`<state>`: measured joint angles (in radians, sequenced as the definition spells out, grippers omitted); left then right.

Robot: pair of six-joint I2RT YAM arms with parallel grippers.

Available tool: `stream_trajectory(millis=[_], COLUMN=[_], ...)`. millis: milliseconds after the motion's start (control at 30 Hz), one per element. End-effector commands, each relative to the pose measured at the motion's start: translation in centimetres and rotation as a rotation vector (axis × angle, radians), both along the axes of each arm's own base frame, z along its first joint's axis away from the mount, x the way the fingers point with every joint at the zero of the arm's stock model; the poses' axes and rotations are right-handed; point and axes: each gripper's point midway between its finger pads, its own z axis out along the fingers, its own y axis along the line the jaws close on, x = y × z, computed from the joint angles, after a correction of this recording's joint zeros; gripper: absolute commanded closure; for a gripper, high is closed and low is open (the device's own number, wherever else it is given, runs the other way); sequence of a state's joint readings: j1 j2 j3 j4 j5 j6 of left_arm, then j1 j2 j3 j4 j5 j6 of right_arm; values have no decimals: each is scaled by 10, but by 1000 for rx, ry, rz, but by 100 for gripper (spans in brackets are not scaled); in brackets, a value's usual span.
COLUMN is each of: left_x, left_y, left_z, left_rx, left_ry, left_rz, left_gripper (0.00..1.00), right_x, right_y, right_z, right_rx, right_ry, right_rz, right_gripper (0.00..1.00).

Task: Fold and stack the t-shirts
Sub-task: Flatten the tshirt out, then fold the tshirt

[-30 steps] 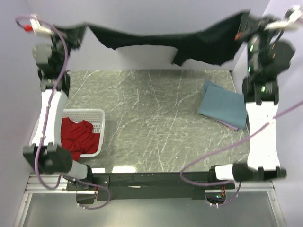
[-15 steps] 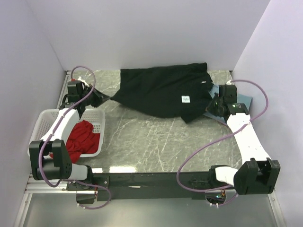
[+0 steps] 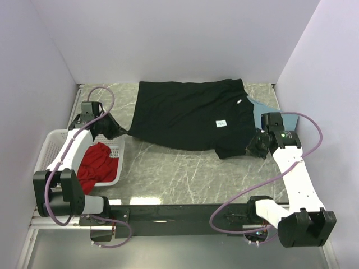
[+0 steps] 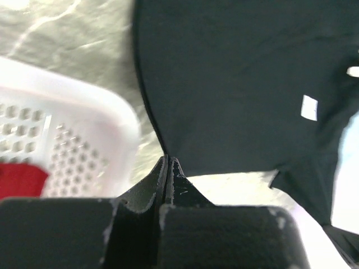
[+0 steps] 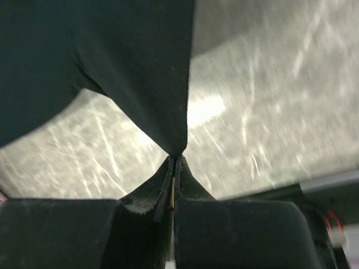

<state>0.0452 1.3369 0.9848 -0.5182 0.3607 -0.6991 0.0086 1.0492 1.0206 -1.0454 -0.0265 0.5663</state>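
Note:
The black t-shirt's sleeve [image 3: 229,152] sticks out past its near edge in my right gripper, so next I move both held corners away from me and fold over the white square mark [image 3: 221,123].
The black t-shirt [image 3: 188,115] with a small white square mark [image 3: 221,124] lies spread across the far half of the table. My left gripper [image 3: 125,133] is shut on its near-left corner, and in the left wrist view the black t-shirt [image 4: 235,84] stretches away from the left gripper [image 4: 168,159]. My right gripper [image 3: 250,147] is shut on the shirt's near-right corner, where the right wrist view has a point of the black t-shirt [image 5: 134,67] ending between the tips of the right gripper [image 5: 175,158]. A red t-shirt [image 3: 98,165] lies in the basket. A dusty-blue t-shirt [image 3: 259,106] peeks out under the black one's right edge.
The white latticed basket [image 3: 59,140] stands at the near left, under my left arm, and the basket [image 4: 84,140] fills the left of the left wrist view. Purple walls close in the table on three sides. A black rail [image 3: 185,212] runs along the near edge.
A second ago both grippers held the black t-shirt stretched high in the air. They have since come down, laying its far part on the table with the near edge still held up, and drawn it toward the near side.

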Motion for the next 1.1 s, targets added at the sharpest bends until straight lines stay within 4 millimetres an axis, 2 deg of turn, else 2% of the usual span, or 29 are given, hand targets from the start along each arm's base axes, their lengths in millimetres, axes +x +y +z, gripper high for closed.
stream_trajectory(millis=[0,200,367,500,633,700,733,867,933,1000,1033,1067], left_x=[1,-1,0,4,16,25,26,46,57,64,72,75], left_y=[14,17,20,14,3,-1,-4,-10,-10,-9,-7,-6], left_z=[7,1,7,12,16,10,13,6,12,7,12,7], left_rx=[105,137,150,115,43,5,-8,-47,-46,-42,-34,-31], left_ry=[1,43,56,44,20,31,24,29,7,19,2,20], left_rz=[-24,-59,-68,-82,-98,-107,-115,-141,-144,-145,-142,-141], left_gripper=[100,100,100,100,100,100,100,100,100,100,100,100], right_x=[-39,-67,-89,-90,-73,-58,-52,-14,4,22,33,42], right_y=[-8,-5,7,13,10,4,1,-4,-5,-7,-8,-11], right_z=[-7,-12,-20,-23,-22,-23,-23,-17,-7,-6,1,-4], right_rx=[-37,-42,-29,-33,-64,-84,-85,-60,-55,-49,-48,-54], right_ry=[112,162,205,210,203,201,199,163,125,121,97,114], right_rz=[-42,-58,-55,-40,-32,-37,-44,-57,-50,-45,-43,-38], right_gripper=[100,100,100,100,100,100,100,100,100,100,100,100])
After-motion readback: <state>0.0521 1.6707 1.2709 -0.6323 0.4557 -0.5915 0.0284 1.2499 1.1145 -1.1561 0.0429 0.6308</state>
